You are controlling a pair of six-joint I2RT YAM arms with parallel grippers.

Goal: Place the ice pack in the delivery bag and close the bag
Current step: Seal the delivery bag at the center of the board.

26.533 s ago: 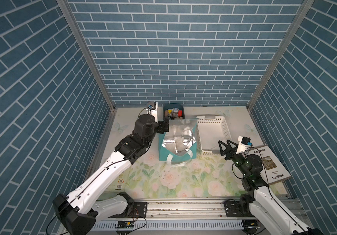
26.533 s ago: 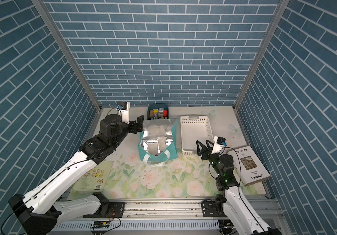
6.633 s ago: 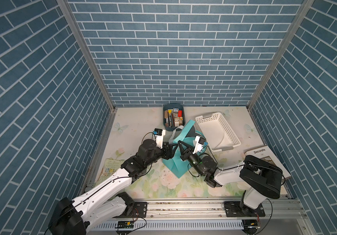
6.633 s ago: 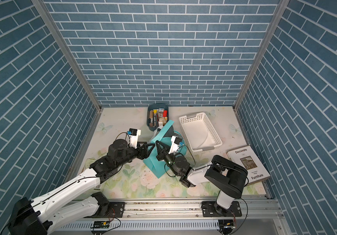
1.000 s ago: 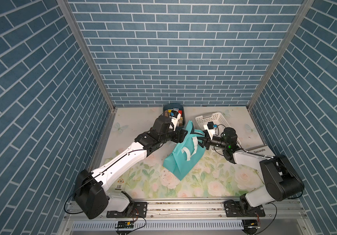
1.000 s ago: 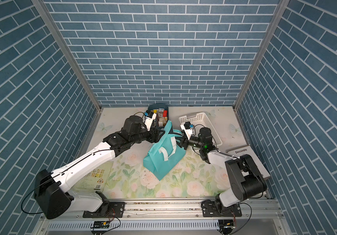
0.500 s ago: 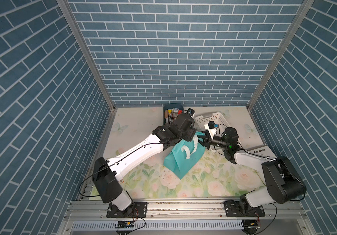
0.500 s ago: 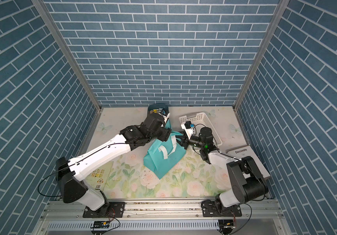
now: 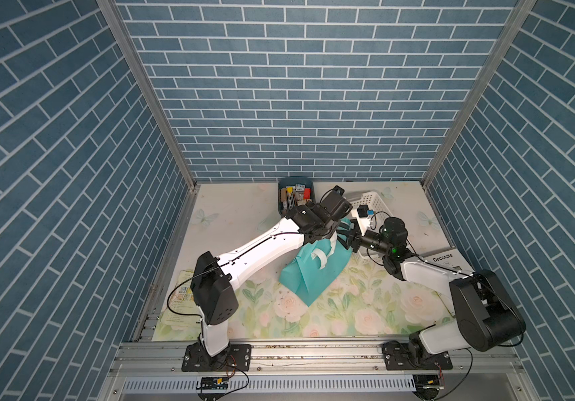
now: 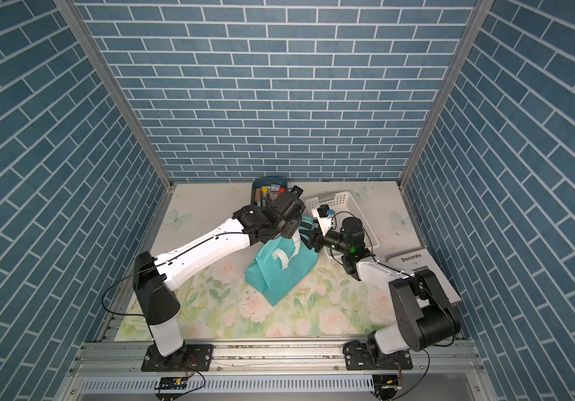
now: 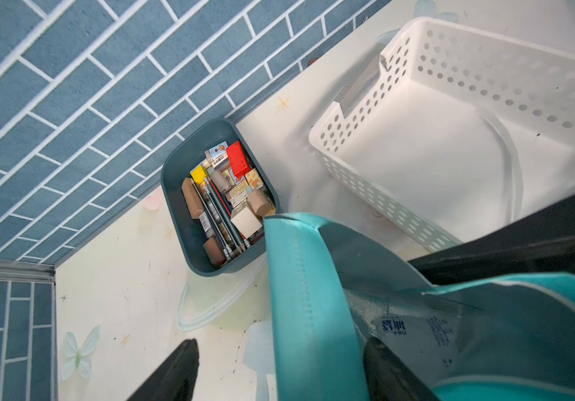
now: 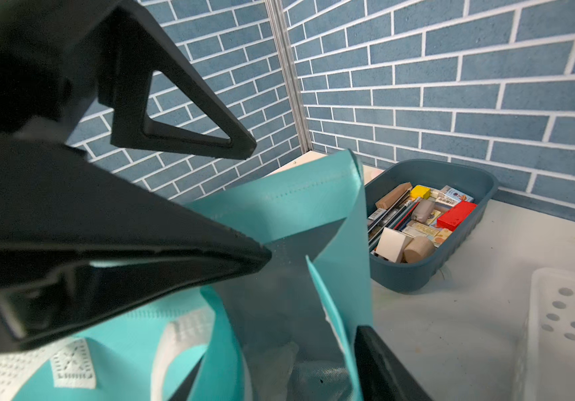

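Note:
My left gripper is to pinch the bag's rim (image 11: 307, 287) and keep it steady before my right gripper closes the opening, because the delivery bag's opening (image 11: 401, 284) gapes with its rim loose.
The teal delivery bag (image 9: 313, 274) (image 10: 279, 270) leans on the floral mat, mouth toward the back. Inside it, against the silver lining, lies the ice pack (image 11: 418, 333), a clear pouch with blue print. My left gripper (image 11: 282, 343) is open and straddles the bag's near wall, with one finger (image 11: 390, 371) inside beside the pack and nothing held. From the right, my right gripper (image 12: 275, 357) (image 9: 346, 239) reaches the mouth with its fingers apart on either side of the rim, gripping nothing I can see. In both top views the left wrist (image 10: 282, 208) covers the bag's mouth.
A white perforated basket (image 9: 372, 201) (image 11: 452, 139) stands just behind and right of the bag. At the back wall a dark blue bin (image 9: 296, 194) (image 12: 418, 277) holds several small items. A "Decorate" book (image 9: 445, 258) lies at the right edge, a leaflet (image 9: 181, 291) at the left.
My left arm has swung right from beside the bag and now sits over its mouth. The right arm has moved right to the bag's rim. The bag has stayed in much the same place.

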